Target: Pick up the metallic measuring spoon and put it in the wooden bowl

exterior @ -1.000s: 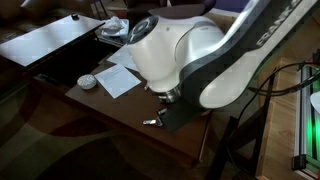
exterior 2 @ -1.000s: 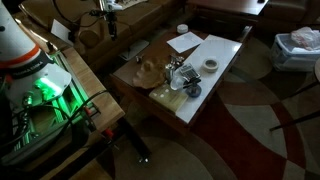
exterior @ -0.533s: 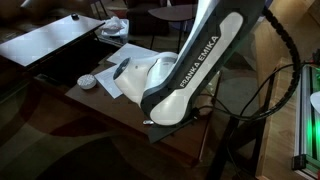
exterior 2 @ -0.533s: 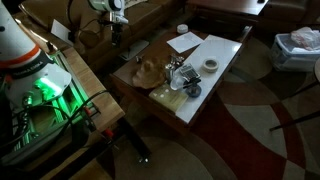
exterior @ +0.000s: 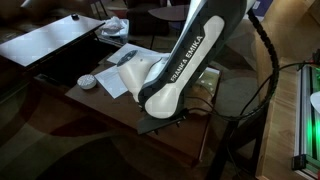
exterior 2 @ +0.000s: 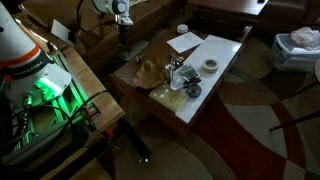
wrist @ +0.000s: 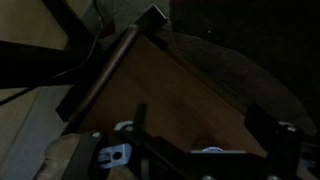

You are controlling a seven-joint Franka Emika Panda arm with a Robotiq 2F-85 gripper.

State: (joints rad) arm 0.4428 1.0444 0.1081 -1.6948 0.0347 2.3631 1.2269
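Note:
Next, my open gripper moves outward over the metallic measuring spoon and grips its cup's rim [wrist: 210,150], because the gripper is still short of the spoon, near the table's corner [wrist: 145,38].
The crumpled paper bag [exterior 2: 150,70] sits on the low wooden table [exterior 2: 160,100], lumpy, creased and tan. A small grey-silver piece that looks like the metallic measuring spoon [exterior 2: 192,90] lies near the table's edge, beside a silvery utensil cluster [exterior 2: 180,74]. My gripper [exterior 2: 122,36] hangs above the table's edge, near the bag and the spoon. In the dim wrist view my gripper [wrist: 200,125] has its dark fingers [wrist: 140,115] spread wide and empty over the brown tabletop [wrist: 170,85]. In an exterior view my arm [exterior: 180,70] hides the spoon and the bag.
A white round dish [exterior 2: 212,65] and a sheet of paper [exterior 2: 183,42] lie on the table; they also show in an exterior view as the dish [exterior: 88,82] and the paper [exterior: 120,78]. A green-lit box [exterior 2: 45,95] stands beside the table.
My arm has swung across the table, and my gripper has come down from the top of an exterior view toward the table's far corner. The objects on the table have not moved.

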